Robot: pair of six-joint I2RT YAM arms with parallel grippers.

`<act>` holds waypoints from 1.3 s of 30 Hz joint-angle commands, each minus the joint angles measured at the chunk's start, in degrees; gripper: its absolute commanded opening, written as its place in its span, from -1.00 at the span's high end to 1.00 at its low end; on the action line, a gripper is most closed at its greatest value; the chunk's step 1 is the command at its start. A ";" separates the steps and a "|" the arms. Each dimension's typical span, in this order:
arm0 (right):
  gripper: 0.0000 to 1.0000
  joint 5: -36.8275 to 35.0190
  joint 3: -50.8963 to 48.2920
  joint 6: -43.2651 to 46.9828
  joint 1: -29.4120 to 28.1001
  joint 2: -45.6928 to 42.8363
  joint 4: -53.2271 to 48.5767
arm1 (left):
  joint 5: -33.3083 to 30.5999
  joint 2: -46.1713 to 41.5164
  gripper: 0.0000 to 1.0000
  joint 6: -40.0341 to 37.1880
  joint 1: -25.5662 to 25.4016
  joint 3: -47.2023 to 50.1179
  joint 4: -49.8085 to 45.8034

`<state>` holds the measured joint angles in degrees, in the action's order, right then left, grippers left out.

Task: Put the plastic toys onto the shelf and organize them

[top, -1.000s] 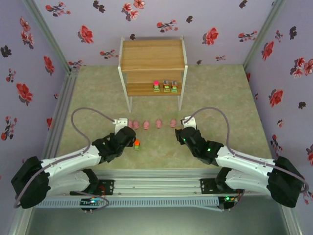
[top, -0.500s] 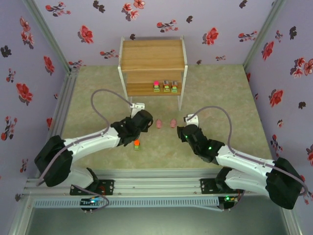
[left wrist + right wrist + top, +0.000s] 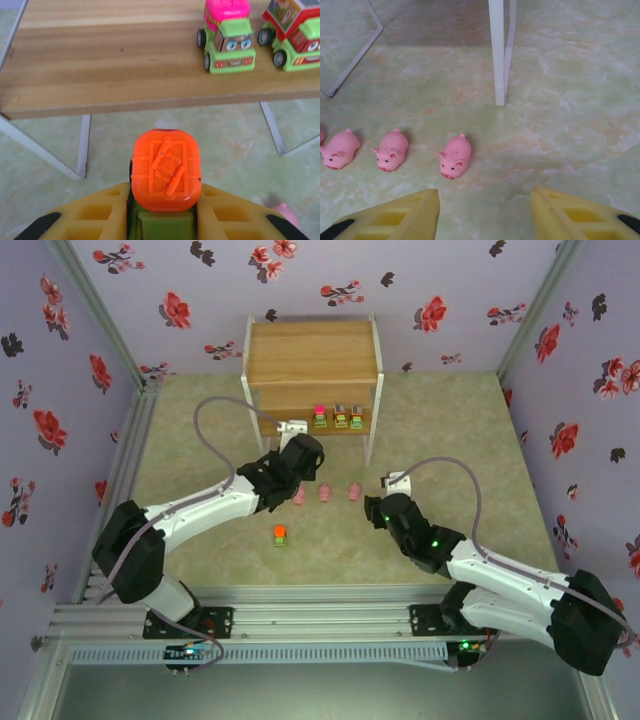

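My left gripper should keep going to the free wood (image 3: 167,57) beside the magenta-topped toy and let go there, as the orange-topped toy (image 3: 166,172) faces the same way as that toy.
My left gripper (image 3: 165,192) is shut on an orange-topped green toy (image 3: 166,170) and hovers just in front of the shelf's lower tier (image 3: 100,65). From above, that gripper (image 3: 303,452) sits below the shelf (image 3: 313,350). A magenta-topped toy (image 3: 320,417) and two grey-topped ones (image 3: 348,419) stand on the lower tier. A second orange-topped toy (image 3: 280,533) rests on the table. Five pink pigs (image 3: 324,493) lie in a row, the left arm covering the row's left end. My right gripper (image 3: 485,195) is open and empty, near the rightmost pig (image 3: 455,156).
A white shelf leg (image 3: 499,55) stands ahead of the right gripper. The left half of the lower tier is bare wood. Flowered walls enclose the green mat (image 3: 450,430), with open floor to the right of the shelf.
The left arm has swung forward and right from beside the orange toy on the table up to the shelf front, carrying its toy. The right arm drifted slightly back.
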<state>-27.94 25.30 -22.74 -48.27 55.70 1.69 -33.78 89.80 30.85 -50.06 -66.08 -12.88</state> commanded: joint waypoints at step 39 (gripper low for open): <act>0.27 16.08 -1.97 1.38 0.93 0.95 6.48 | 4.87 14.09 0.50 -5.20 8.37 -18.82 1.20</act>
<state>-12.78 23.29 -22.48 -47.59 56.45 6.24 -29.12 103.26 26.70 -42.35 -82.78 -12.71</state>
